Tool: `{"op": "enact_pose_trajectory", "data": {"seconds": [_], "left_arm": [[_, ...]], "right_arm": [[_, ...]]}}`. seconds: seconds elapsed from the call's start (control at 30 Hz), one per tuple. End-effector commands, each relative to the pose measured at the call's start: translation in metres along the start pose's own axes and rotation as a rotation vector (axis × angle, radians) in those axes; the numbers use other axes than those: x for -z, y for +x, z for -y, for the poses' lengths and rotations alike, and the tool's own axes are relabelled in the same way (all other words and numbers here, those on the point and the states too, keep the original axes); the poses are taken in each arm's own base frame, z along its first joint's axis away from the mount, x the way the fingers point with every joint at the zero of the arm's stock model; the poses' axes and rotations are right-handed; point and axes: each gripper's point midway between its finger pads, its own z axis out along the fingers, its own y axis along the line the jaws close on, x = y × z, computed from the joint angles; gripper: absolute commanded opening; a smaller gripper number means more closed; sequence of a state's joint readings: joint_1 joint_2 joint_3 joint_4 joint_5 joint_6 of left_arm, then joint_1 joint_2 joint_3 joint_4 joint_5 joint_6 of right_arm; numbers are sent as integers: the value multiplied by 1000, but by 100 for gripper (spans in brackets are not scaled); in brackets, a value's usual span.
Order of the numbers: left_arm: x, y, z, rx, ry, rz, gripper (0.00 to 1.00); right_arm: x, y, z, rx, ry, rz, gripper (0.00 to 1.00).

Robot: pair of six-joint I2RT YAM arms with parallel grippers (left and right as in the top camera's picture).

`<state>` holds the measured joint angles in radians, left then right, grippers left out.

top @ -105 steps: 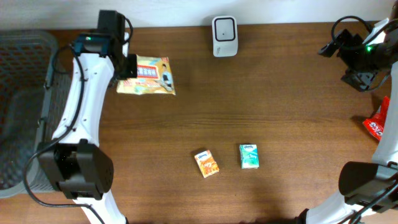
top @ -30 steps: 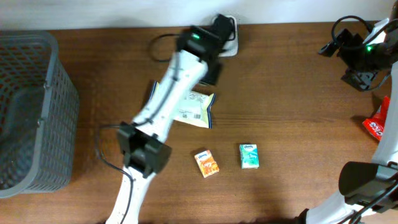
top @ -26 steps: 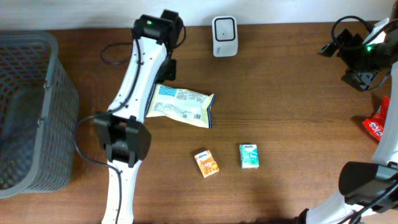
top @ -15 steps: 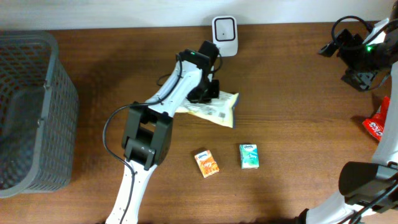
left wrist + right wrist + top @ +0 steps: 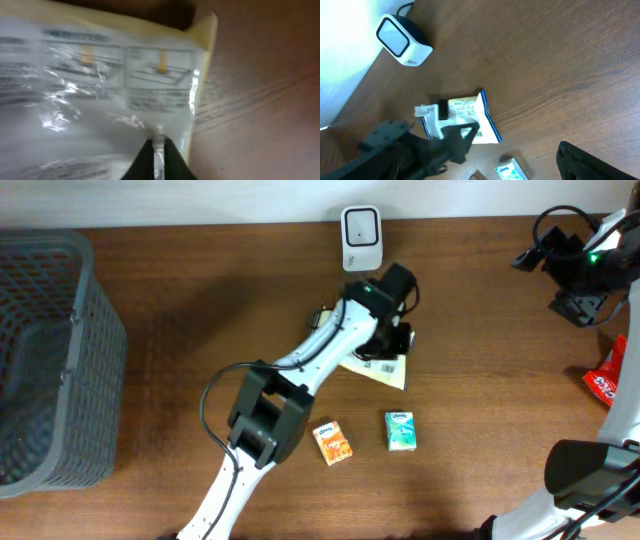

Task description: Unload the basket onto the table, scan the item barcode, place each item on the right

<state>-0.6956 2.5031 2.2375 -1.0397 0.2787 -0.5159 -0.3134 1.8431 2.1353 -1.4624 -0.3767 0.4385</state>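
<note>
My left gripper should take a fresh grip on the snack bag and turn it over first, because the snack bag's barcode [image 5: 387, 367] faces up like the scanner's glass.
The item is a crinkly snack bag [image 5: 380, 367], its pale printed back facing up, a little below and right of the white scanner [image 5: 361, 238] at the table's far edge. My left gripper [image 5: 392, 340] is shut on the bag's edge. In the left wrist view the two dark fingertips [image 5: 159, 160] pinch the clear seam of the bag [image 5: 100, 90]. The right wrist view shows the bag [image 5: 470, 112] under the left arm's black head, with the scanner [image 5: 400, 40] above. My right gripper [image 5: 578, 280] stands open at the far right, holding nothing.
An orange packet [image 5: 333, 442] and a green tissue packet [image 5: 400, 430] lie on the near middle of the table. A grey mesh basket [image 5: 40, 360] fills the left edge. A red packet [image 5: 610, 375] lies at the right edge.
My left arm has swung the bag rightward from left of the scanner to just below and right of it. The right arm has not moved.
</note>
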Motion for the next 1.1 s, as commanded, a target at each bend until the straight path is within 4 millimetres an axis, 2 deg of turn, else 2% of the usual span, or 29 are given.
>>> {"op": "enact_pose_trajectory", "data": {"seconds": [0.0, 0.03, 0.07, 0.1, 0.17, 0.2, 0.23, 0.27, 0.3, 0.33, 0.4, 0.47, 0.5, 0.53, 0.57, 0.6, 0.63, 0.67, 0.7, 0.73, 0.77, 0.8, 0.83, 0.87, 0.9, 0.97, 1.03, 1.07], "left_arm": [[-10, -2, 3, -34, -1, 21, 18], [-10, -5, 4, -60, 6, 33, 17], [-8, -9, 4, -102, 12, 48, 11], [2, -17, 3, -109, 18, 65, 10], [54, -39, -6, -76, 23, 110, 8], [72, -45, -17, -66, -2, 126, 9], [97, -55, -60, -1, -128, 157, 10], [102, -55, -83, 33, -190, 149, 10], [96, -46, -107, 76, -226, 92, 10], [87, -36, -123, 103, -250, 37, 9], [59, -22, -142, 129, -280, -36, 8], [29, -16, -167, 132, -353, -54, 12], [26, -15, -173, 132, -376, -58, 13], [26, -14, -174, 130, -379, -62, 26], [27, -15, -175, 132, -379, -60, 28], [30, -16, -176, 138, -380, -60, 22], [47, -19, -178, 154, -381, -58, 18], [64, -24, -179, 167, -379, -45, 17], [91, -33, -180, 187, -372, -14, 17], [113, -40, -181, 201, -365, 18, 20], [143, -49, -186, 224, -354, 69, 33], [162, -53, -194, 249, -350, 99, 56], [168, -48, -204, 279, -342, 79, 78], [164, -40, -209, 300, -329, 34, 82], [153, -31, -213, 312, -304, -32, 93], [114, -23, -189, 200, -102, -154, 97], [72, -12, -186, 210, -24, -254, 99], [56, -8, -178, 167, 61, -294, 98]], "right_arm": [[-2, 2, -2, 7, -3, -8, 99], [-2, 2, -2, 7, -3, -8, 99], [-2, 2, -2, 7, -3, -8, 99], [-2, 2, -2, 7, -3, -8, 99], [-2, 2, -2, 7, -3, -8, 98], [-2, 2, -2, 7, -3, -8, 99], [-2, 2, -2, 7, -4, -8, 99], [-2, 2, -2, 7, -3, -8, 99], [-2, 2, -2, 7, -3, -8, 99], [-2, 2, -2, 7, -3, -8, 99], [-2, 2, -2, 7, -3, -8, 99], [-2, 2, -2, 7, -3, -8, 99], [-2, 2, -2, 7, -3, -8, 99], [-2, 2, -2, 7, -3, -8, 99], [-2, 2, -2, 7, -3, -8, 99], [-2, 2, -2, 7, -3, -8, 99], [-2, 2, -2, 7, -3, -8, 98], [-2, 2, -2, 7, -3, -8, 99], [-2, 2, -2, 7, -3, -8, 99], [-2, 2, -2, 7, -3, -8, 99], [-2, 2, -2, 7, -3, -8, 99], [-2, 2, -2, 7, -3, -8, 99], [-2, 2, -2, 7, -3, -8, 99], [-2, 2, -2, 7, -3, -8, 98], [-2, 2, -2, 7, -3, -8, 99], [-2, 2, -2, 7, -3, -8, 99], [-2, 2, -2, 7, -3, -8, 99], [-2, 2, -2, 7, -3, -8, 99]]}}
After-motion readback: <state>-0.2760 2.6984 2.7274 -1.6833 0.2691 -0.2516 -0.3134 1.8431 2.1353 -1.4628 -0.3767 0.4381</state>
